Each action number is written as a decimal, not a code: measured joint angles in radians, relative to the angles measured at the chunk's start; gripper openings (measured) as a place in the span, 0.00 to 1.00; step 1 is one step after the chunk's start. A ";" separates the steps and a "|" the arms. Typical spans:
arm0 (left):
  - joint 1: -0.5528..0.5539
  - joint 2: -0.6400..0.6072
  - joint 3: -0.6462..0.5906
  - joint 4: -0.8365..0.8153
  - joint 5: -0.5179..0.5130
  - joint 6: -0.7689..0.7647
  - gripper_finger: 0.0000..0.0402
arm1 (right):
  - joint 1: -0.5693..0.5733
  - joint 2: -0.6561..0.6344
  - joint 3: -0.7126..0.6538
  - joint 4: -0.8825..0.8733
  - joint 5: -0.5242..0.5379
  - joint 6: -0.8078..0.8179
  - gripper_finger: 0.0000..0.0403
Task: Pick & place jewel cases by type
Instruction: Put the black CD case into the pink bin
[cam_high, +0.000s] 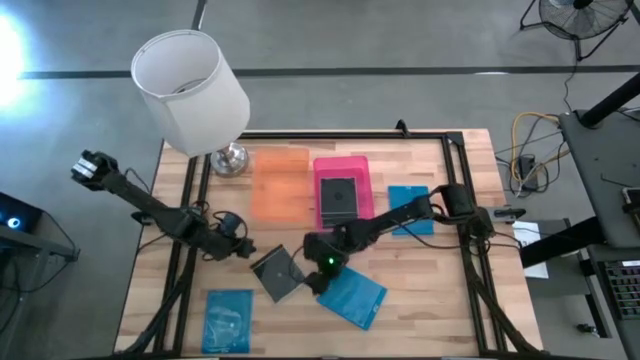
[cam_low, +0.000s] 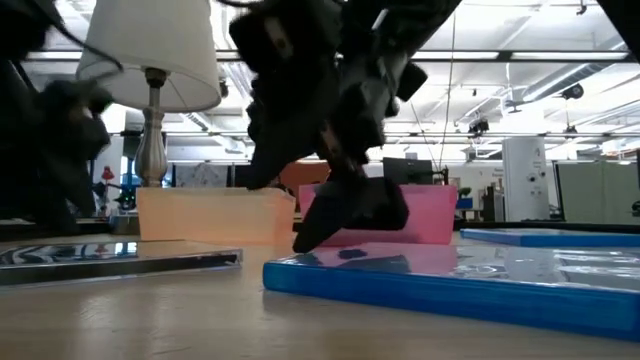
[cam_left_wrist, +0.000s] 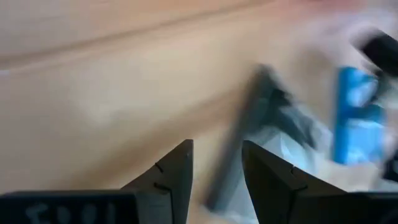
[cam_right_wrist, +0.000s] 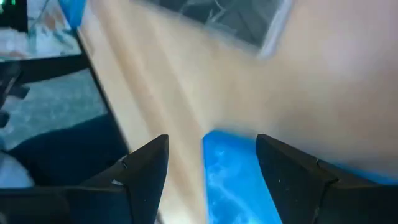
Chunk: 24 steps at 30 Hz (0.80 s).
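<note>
The grey case (cam_high: 275, 274) is lying flat with free edges, so next my right gripper braces its edge (cam_high: 295, 268) next to the blue case while my left gripper tips the opposite edge up.
A dark grey jewel case (cam_high: 278, 272) lies flat at the table's near middle, and a blue one (cam_high: 352, 297) lies just right of it. Another blue case (cam_high: 227, 320) is at the near left and a third (cam_high: 410, 208) at the right. A dark case (cam_high: 338, 198) lies in the pink tray (cam_high: 362, 170). My left gripper (cam_high: 248, 250) (cam_left_wrist: 217, 177) is open, low, at the grey case's left edge (cam_left_wrist: 245, 140). My right gripper (cam_high: 320, 272) (cam_right_wrist: 211, 177) is open, its fingers either side of the blue case's corner (cam_right_wrist: 230, 174). My left gripper stands at the grey case's edge, and I cannot tell whether it touches. My right gripper comes down slanting from the right onto the blue case's left corner (cam_low: 300, 250). One fingertip (cam_low: 312, 235) reaches its top face, but I cannot tell whether it touches. The case lies flat on the table.
The orange tray (cam_high: 280, 183) stands left of the pink tray at the far middle. A white-shaded lamp (cam_high: 192, 90) has its foot at the far left corner. A black frame runs along the table's edges. Bare wood lies between the cases at the near edge.
</note>
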 joint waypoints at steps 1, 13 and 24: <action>0.022 0.015 -0.016 0.041 0.029 0.012 0.30 | 0.005 0.000 0.000 -0.001 0.000 0.010 0.59; 0.071 0.292 -0.019 0.366 0.147 0.075 0.30 | 0.029 0.008 0.002 0.123 0.137 0.077 0.59; 0.070 0.470 0.080 0.464 0.209 0.113 0.30 | 0.048 0.074 0.008 0.187 0.125 0.240 0.55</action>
